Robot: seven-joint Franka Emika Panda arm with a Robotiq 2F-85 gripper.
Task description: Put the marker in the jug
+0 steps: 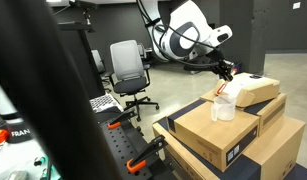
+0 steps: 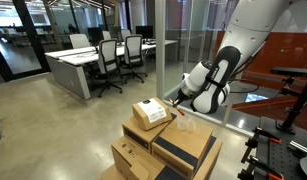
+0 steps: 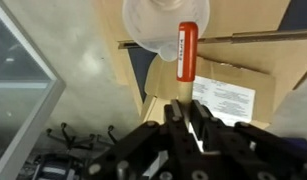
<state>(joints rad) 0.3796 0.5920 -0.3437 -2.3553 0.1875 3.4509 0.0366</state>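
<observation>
I need to bring my gripper back toward the jug's middle (image 3: 166, 12) before lowering the marker, because the marker's orange-red end (image 3: 188, 34) hangs over one side of the jug's rim.
In the wrist view my gripper (image 3: 186, 108) is shut on the marker (image 3: 187, 52), a white stick with an orange-red end. That end points away from me and overlaps the rim of the translucent whitish jug (image 3: 153, 25). In both exterior views the jug (image 1: 223, 106) (image 2: 186, 126) stands upright on a cardboard box. The gripper (image 1: 225, 72) (image 2: 176, 103) hangs just above it. The marker (image 1: 226, 88) shows only as a small reddish streak between gripper and jug.
The jug's box tops a stack of cardboard boxes (image 1: 243, 135) (image 2: 153, 150), beside a smaller cream-topped box (image 1: 255, 90) (image 2: 150, 112). Orange-handled clamps (image 1: 143, 155) sit on a black stand nearby. An office chair (image 1: 128, 70) and desks (image 2: 78, 65) stand farther off, and a glass wall (image 2: 193, 40) is behind the arm.
</observation>
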